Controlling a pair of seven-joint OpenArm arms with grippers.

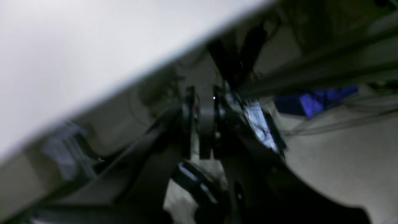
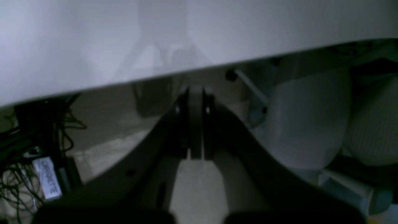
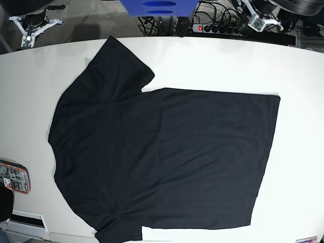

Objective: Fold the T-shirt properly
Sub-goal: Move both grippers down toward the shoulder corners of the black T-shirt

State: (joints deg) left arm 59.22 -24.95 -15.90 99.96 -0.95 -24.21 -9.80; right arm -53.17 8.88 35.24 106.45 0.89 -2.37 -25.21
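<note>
The T-shirt's near hem corner is lying flat with open table in front of my left gripper, so I should keep moving toward that hem corner until my fingers open next to it.
The black T-shirt lies spread flat on the white table in the base view, with its sleeves toward the top left and bottom left and its hem on the right. Both grippers show at the top corners of the base view. In the left wrist view my left gripper is shut with nothing in it, hanging above and out past the table's edge. My right gripper is likewise shut and holds nothing, above and out past the table's edge. The T-shirt does not appear in either wrist view.
A blue object and a power strip sit beyond the table's far edge. An orange-rimmed item lies at the table's left edge. Under the table are tangled cables and a pale chair.
</note>
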